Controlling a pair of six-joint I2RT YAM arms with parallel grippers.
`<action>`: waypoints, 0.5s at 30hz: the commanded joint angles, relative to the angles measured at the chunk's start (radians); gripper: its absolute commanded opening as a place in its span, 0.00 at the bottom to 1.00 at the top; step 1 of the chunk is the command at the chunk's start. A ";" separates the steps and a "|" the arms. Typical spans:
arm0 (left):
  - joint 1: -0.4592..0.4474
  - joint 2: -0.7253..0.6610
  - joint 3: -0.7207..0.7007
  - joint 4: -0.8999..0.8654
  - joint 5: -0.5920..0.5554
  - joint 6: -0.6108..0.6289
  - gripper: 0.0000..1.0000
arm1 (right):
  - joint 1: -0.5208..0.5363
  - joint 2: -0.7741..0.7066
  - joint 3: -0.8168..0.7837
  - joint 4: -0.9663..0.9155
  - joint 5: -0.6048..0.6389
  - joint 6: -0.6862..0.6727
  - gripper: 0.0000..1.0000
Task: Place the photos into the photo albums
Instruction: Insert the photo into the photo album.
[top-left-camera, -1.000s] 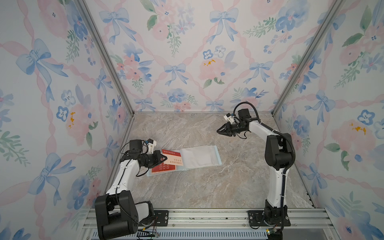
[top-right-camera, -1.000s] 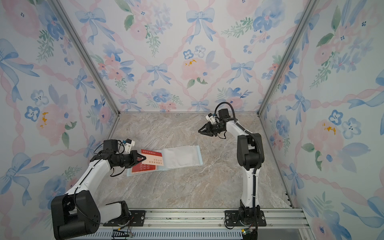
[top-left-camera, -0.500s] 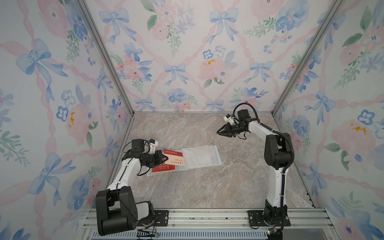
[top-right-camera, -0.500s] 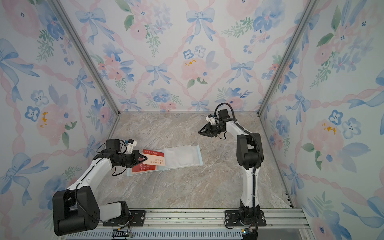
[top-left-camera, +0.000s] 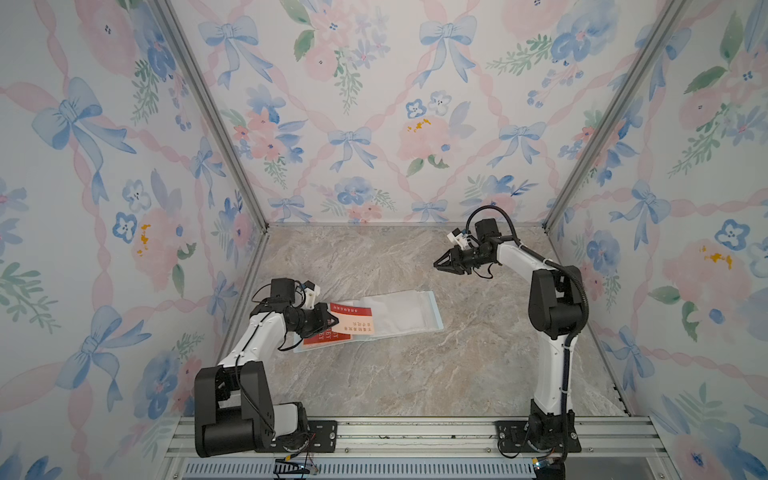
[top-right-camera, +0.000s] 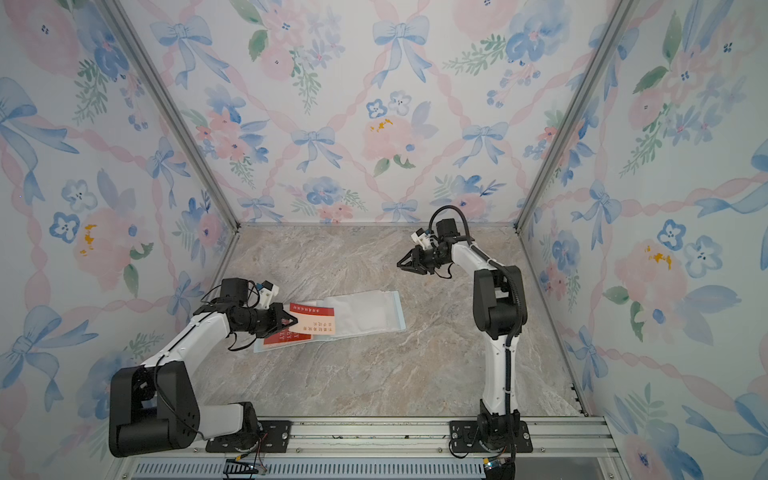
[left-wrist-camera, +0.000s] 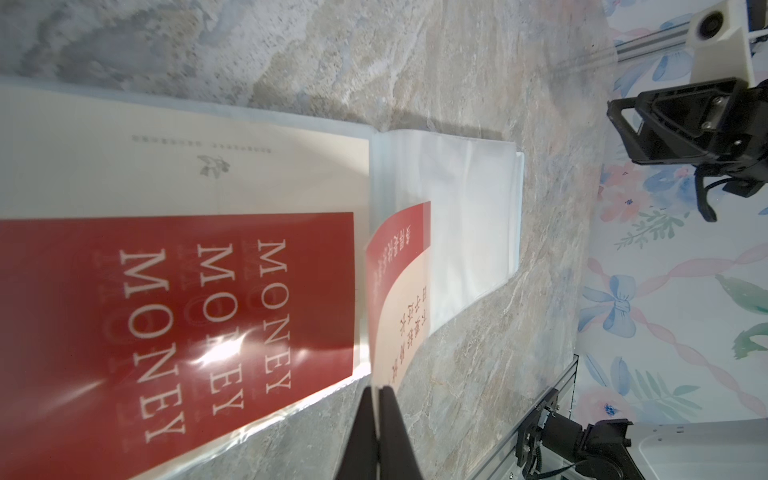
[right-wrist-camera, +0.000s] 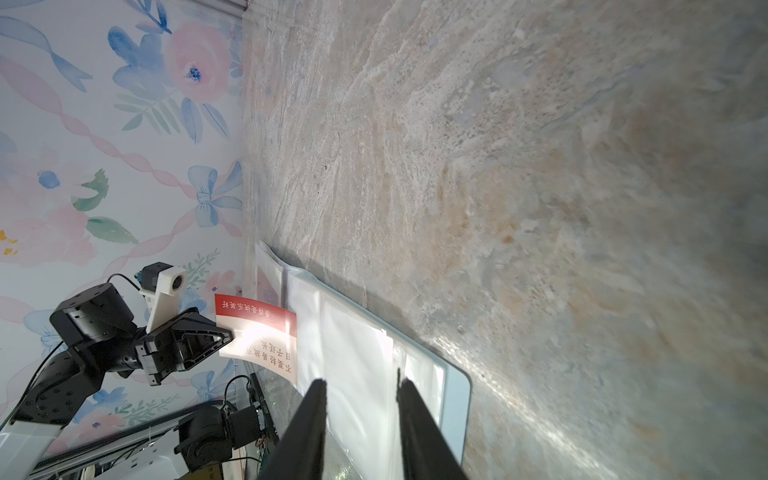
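Note:
The red-banded photo's loose edge (top-left-camera: 372, 320) faces the empty page (top-left-camera: 404, 313), so my left gripper should keep sliding the photo along that page until it is clear of the album's fold.
The photo album (top-left-camera: 399, 311) (top-right-camera: 365, 312) lies open on the marble table, pale blue with white sleeve pages (left-wrist-camera: 469, 216). Its left page holds a red "MONEY MONEY MONEY" photo (left-wrist-camera: 187, 324) and a cream photo (left-wrist-camera: 208, 174). My left gripper (top-left-camera: 334, 320) (left-wrist-camera: 379, 390) is shut on the edge of a cream photo with a red band (left-wrist-camera: 405, 299) (right-wrist-camera: 266, 336). That photo curves up over the spine area. My right gripper (top-left-camera: 436, 264) (right-wrist-camera: 359, 384) hangs raised at the back right, open, with nothing between its fingers.
Flowered walls close in the table on three sides, with metal corner posts (top-left-camera: 216, 124). An aluminium rail (top-left-camera: 415, 432) runs along the front edge and carries both arm bases. Bare marble (top-left-camera: 395, 386) lies in front of the album.
My left arm has shifted slightly at the elbow, with the cream and red photo still in its gripper over the album. The right arm has not moved.

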 joint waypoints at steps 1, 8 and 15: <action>-0.031 0.028 0.023 0.010 -0.049 -0.023 0.00 | -0.005 0.008 0.026 -0.027 0.003 -0.018 0.31; -0.052 0.047 0.057 0.023 -0.084 -0.051 0.00 | -0.005 0.003 0.019 -0.024 0.003 -0.019 0.31; -0.082 0.034 -0.009 0.180 -0.089 -0.185 0.00 | -0.005 -0.004 0.018 -0.021 -0.001 -0.020 0.31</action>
